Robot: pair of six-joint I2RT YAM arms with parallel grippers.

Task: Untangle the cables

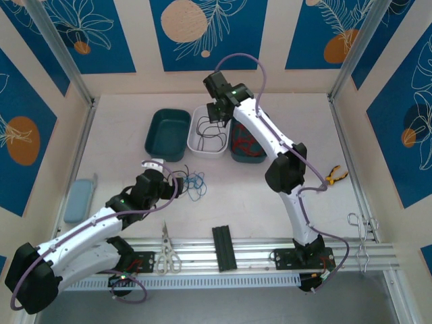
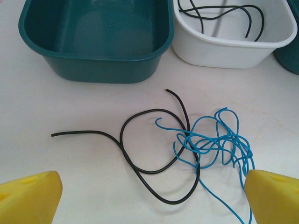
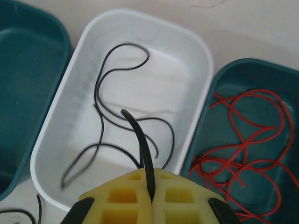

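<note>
The held black cable (image 3: 138, 130) is hanging inside the white tray's rim, so I keep lowering my right gripper until the cable rests on the white tray's bottom (image 1: 206, 139), then let go.
On the table lies a black cable (image 2: 88, 132) looped through a tangle of blue cable (image 2: 219, 140); from above the tangle (image 1: 196, 182) sits left of centre. My left gripper (image 2: 152, 198) hovers over it, open, its yellow fingertips (image 2: 32, 196) wide apart and holding nothing; the overhead camera places this gripper (image 1: 165, 177) just left of the tangle. My right gripper (image 3: 152, 198) is shut on a black cable (image 3: 142, 140) over the white tray (image 3: 196, 51), where more black cable (image 3: 100, 84) lies. Red cables (image 3: 247, 140) rest in the teal tray (image 3: 219, 79) on the right.
An empty teal tray (image 1: 150, 142) stands left of the white tray (image 1: 196, 150). Scissors (image 1: 165, 253) and a black block (image 1: 223, 246) lie on the front rail. Pliers (image 1: 335, 177) sit at the right, metal hooks (image 1: 361, 236) near the right edge, a pale blue box (image 1: 79, 199) at the left.
</note>
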